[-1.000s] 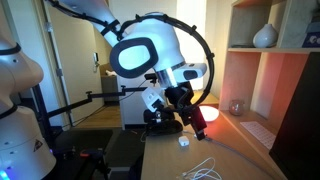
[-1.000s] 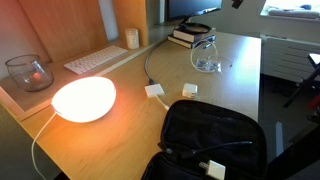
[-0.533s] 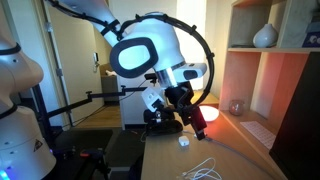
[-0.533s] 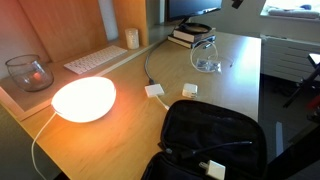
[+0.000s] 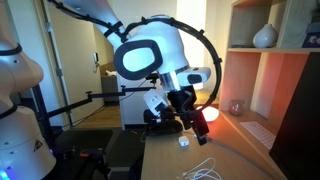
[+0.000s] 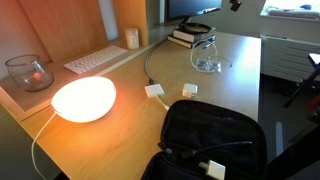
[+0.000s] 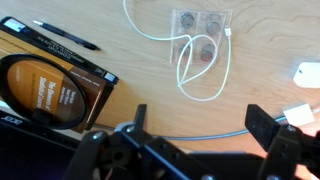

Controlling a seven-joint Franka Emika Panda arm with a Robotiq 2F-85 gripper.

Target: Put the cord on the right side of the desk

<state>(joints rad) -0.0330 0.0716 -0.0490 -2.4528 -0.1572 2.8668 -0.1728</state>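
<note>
Next, I turn my gripper and move it over the cord's loops (image 7: 205,92) before I lower it, because its fingers are both above the grey cable (image 7: 190,137), short of the cord.
The cord (image 7: 204,62) is a thin white cable lying in loose loops on the light wooden desk (image 7: 120,45), partly over a small clear plastic piece (image 7: 200,35). It also shows in both exterior views (image 6: 205,55) (image 5: 204,168). My gripper (image 7: 200,125) hangs well above the desk, open and empty, with its two dark fingers (image 7: 264,128) spread wide. The cord lies ahead of the fingers in the wrist view. In an exterior view the gripper (image 5: 192,112) is held high above the cord.
A stack of black books (image 7: 50,90) and a pen (image 7: 65,35) lie beside the cord. Small white blocks (image 6: 155,90) (image 6: 190,89) with a grey cable, a glowing lamp (image 6: 83,99), a keyboard (image 6: 97,60), a glass bowl (image 6: 28,71) and a black bag (image 6: 210,140) sit on the desk.
The arm has shifted slightly in the exterior view. The cord has not moved and the gripper stays open.
</note>
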